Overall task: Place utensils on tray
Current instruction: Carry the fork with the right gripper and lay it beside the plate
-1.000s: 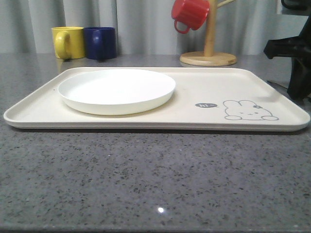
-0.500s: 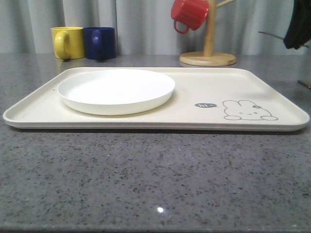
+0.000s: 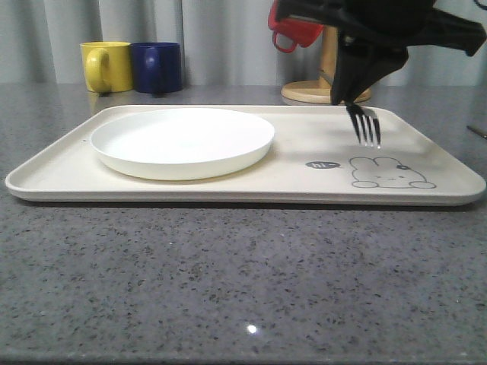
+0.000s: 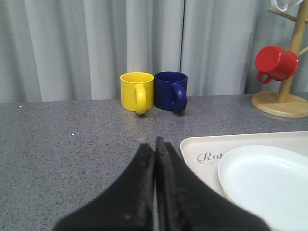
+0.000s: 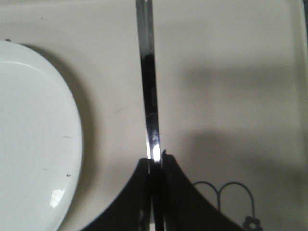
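The fork (image 3: 367,129) is pointing straight along the open tray (image 3: 312,148) next to the white plate. My right gripper goes on lowering it until it rests there, then lets go.
A shiny silver fork (image 3: 367,125) hangs tines down over the right half of the cream tray (image 3: 304,148), just above the bunny drawing (image 3: 389,173). My right gripper (image 3: 346,93) is shut on its handle. In the right wrist view the handle (image 5: 148,86) runs straight out from the closed gripper (image 5: 155,161) over the bare tray (image 5: 221,62), beside the white plate (image 5: 33,134). My left gripper (image 4: 155,144) is shut on nothing above the grey counter, close to the tray's corner (image 4: 192,144).
A round white plate (image 3: 183,141) takes up the tray's left half. A yellow mug (image 3: 105,66) and a blue mug (image 3: 157,67) stand at the back left. At the back right a wooden mug tree (image 3: 327,84) holds a red mug (image 3: 293,30).
My right arm has swung in from the far right edge to above the tray's right half, carrying the fork. The tray and plate have stayed put.
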Robot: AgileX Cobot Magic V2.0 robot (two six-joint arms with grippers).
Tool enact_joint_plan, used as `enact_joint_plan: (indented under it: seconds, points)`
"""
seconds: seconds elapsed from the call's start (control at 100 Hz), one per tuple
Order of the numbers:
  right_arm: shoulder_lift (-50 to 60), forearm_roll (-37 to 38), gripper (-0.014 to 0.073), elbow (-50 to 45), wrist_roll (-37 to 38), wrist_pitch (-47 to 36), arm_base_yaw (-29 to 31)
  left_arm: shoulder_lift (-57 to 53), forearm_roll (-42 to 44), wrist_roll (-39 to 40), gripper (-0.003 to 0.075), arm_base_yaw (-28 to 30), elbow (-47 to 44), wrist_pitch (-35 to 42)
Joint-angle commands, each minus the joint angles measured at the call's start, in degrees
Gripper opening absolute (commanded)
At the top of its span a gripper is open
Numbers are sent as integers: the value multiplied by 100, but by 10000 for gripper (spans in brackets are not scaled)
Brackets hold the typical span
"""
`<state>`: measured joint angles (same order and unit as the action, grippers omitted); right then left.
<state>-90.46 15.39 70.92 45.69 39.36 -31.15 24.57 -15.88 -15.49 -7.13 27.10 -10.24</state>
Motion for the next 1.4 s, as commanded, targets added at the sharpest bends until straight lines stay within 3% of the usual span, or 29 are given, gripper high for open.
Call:
enact_joint_plan:
  seconds: [0.0, 0.6, 1.06, 1.39]
  points:
    - [64, 550, -5, 185, 570, -394, -110, 23, -42, 15, -17, -2, 161, 481]
    - [-504, 571, 3, 185, 784, -753, -186, 23, -42, 15, -17, -2, 161, 481]
    - [-504, 571, 285, 185, 784, -751, -186, 23, -42, 15, -17, -2, 161, 481]
    - [192, 737, 295, 185, 465, -397, -41, 23, -42, 15, -17, -2, 161, 481]
